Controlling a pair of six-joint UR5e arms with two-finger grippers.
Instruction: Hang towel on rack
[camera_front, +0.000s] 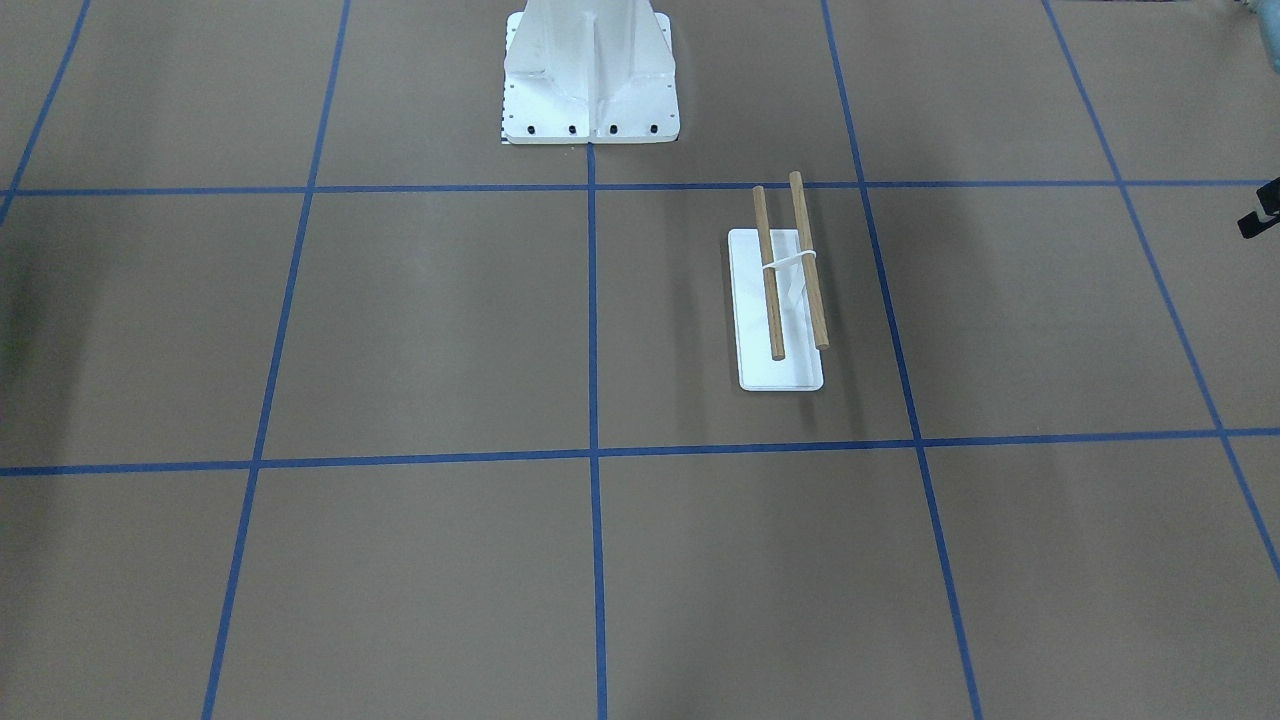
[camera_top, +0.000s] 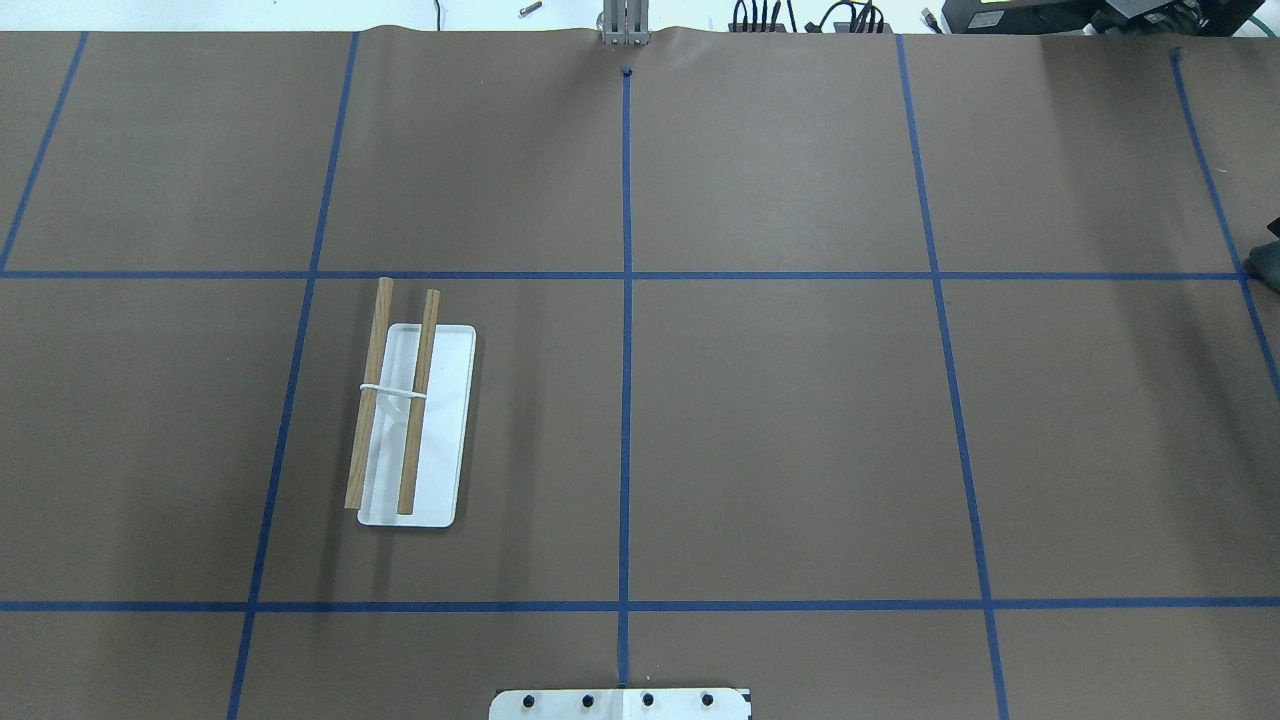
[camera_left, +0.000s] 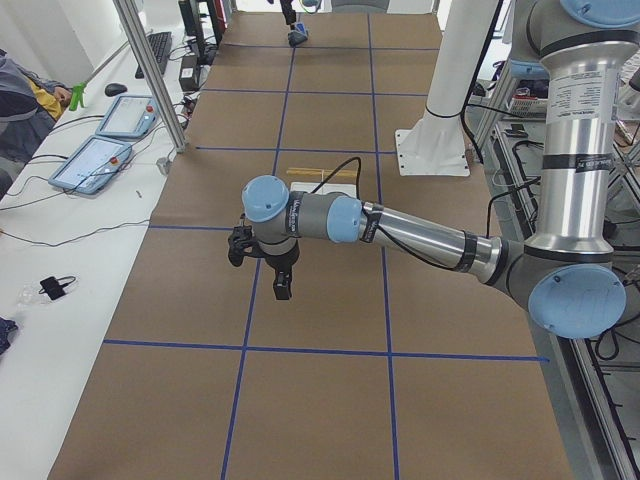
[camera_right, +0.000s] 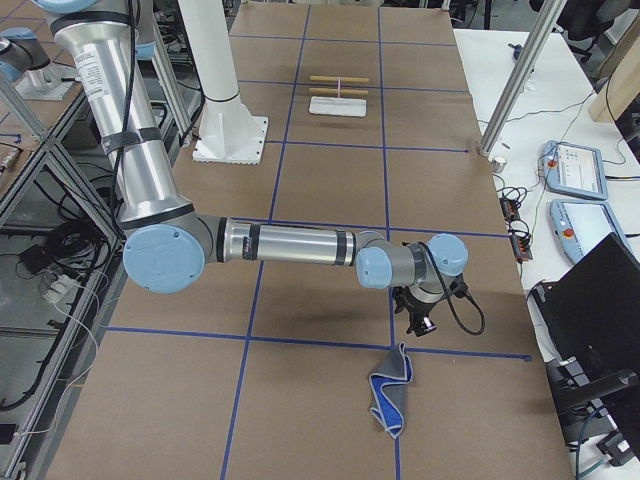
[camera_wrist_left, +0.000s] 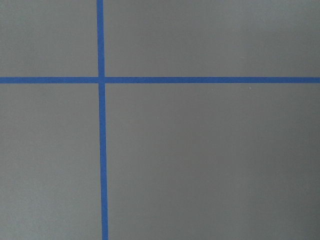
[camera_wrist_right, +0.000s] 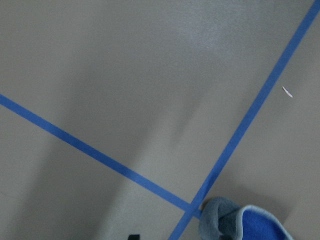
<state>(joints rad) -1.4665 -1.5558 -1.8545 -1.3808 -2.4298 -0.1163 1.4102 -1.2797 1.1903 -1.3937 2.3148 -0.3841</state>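
I need to turn my right gripper and put its fingers on both sides of the rounded tip before closing them, because the towel's grey end (camera_wrist_right: 212, 221) lies off-centre from those fingers.
The rack (camera_front: 780, 372) stands on the brown table, a white flat base with two parallel wooden rods, a white band around both. It also shows in the overhead view (camera_top: 450, 440) and far off in the right side view (camera_right: 338, 95). The towel (camera_right: 392, 395) lies crumpled on the table, dark grey with a light edge and blue showing in its fold. It also shows at the bottom of the right wrist view (camera_wrist_right: 245, 222). My right gripper (camera_right: 420, 320) hovers close beside it, apart from it. My left gripper (camera_left: 280, 283) hangs over bare table, nearer the camera than the rack. I cannot tell whether either gripper is open or shut.
The white robot mount (camera_front: 590, 90) stands at the table's middle rear. Blue tape lines (camera_wrist_left: 102, 150) grid the table. A desk with tablets (camera_left: 100, 140) and metal posts (camera_left: 150, 70) run along the far table edge. A dark shape (camera_top: 1265, 255) sits at the overhead view's right edge.
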